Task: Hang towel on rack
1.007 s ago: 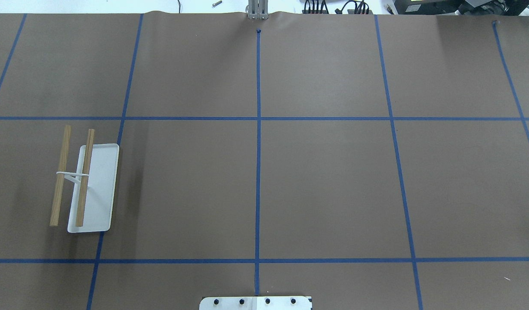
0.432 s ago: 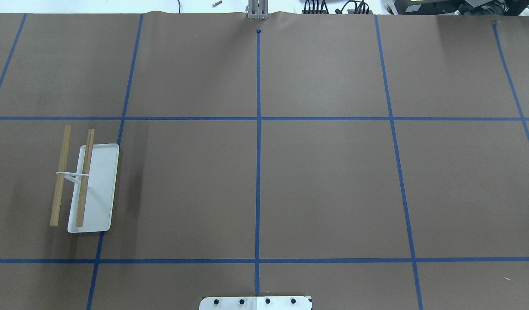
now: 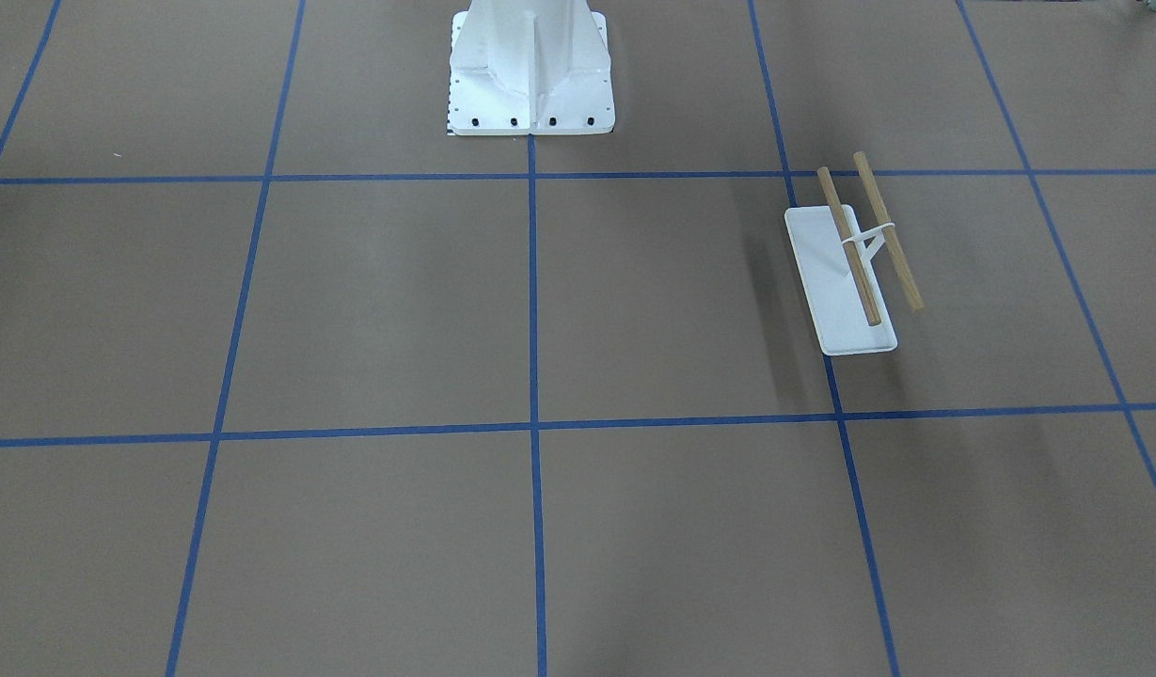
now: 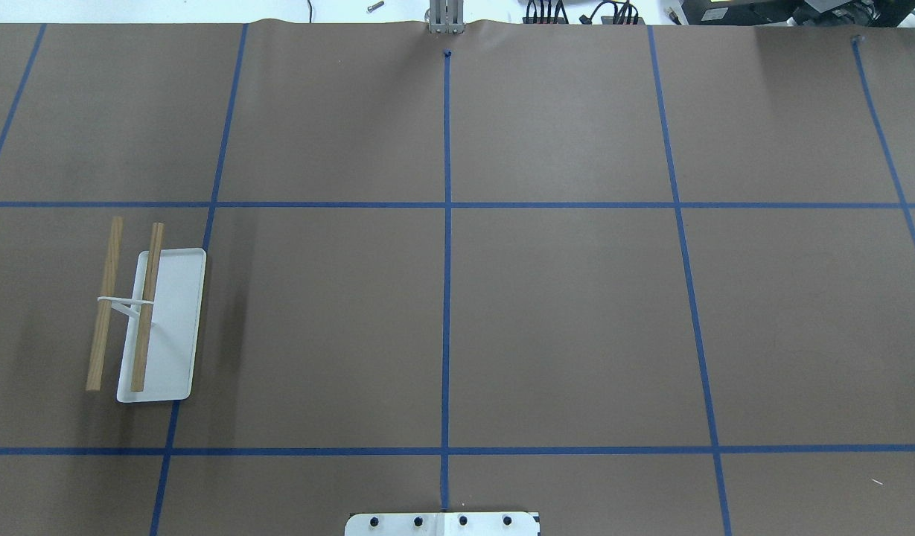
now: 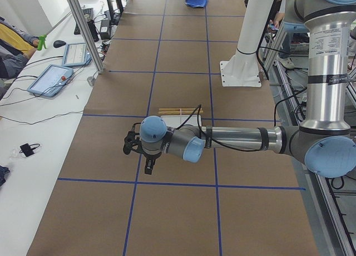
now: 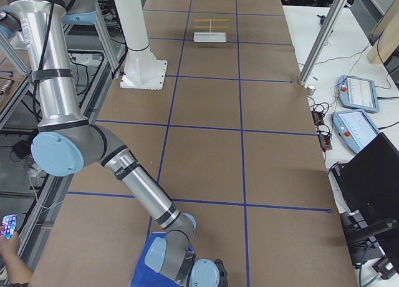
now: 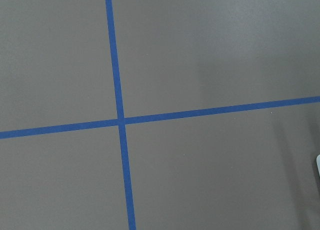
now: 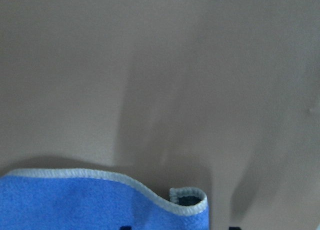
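The blue towel should hang down in loose folds and show a grey bottom side when the robot lifts it, because grey shows inside the curled corner.
The rack stands on the table's left half, a white tray base with two wooden bars; it also shows in the front view and both side views. The blue towel lies flat at the table's far right end, under my right arm. My right gripper hovers just over the towel's curled corner, with two dark fingertips wide apart at the frame's bottom edge. My left gripper hangs over bare table in front of the rack; I cannot tell if it is open.
The white bolted pedestal stands at the robot's side of the table. A metal post and tablets line the operators' edge. Blue tape lines cross the brown table cover.
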